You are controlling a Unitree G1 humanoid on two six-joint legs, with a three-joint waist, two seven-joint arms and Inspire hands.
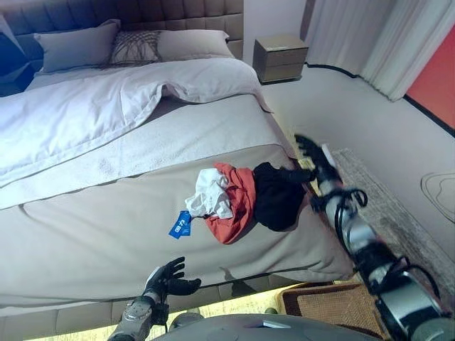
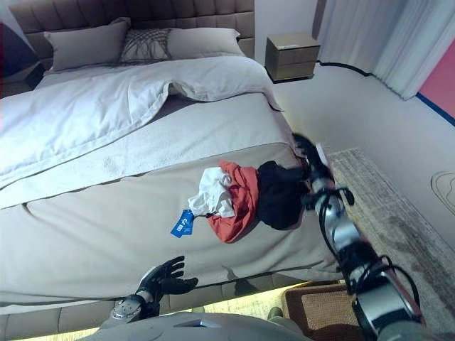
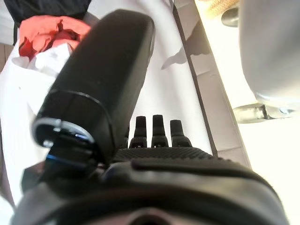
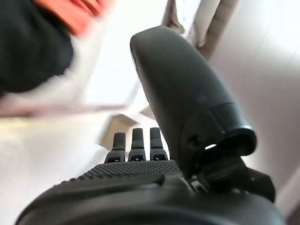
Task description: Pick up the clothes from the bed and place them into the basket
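White folds lie on top of the red garment, so I expect the white garment to come off alone and hang long once I lift it.
A pile of clothes lies on the bed near its right front corner: a white garment with a blue tag, a red garment and a black garment. My right hand is open at the black garment's right edge, holding nothing; its wrist view shows straight fingers with the black garment past them. My left hand is open and empty, low at the bed's front edge. The woven basket stands on the floor by the bed's front right corner.
A white duvet and pillows cover the bed's far half. A nightstand stands against the far wall. A grey rug lies on the floor to the right of the bed, with curtains behind.
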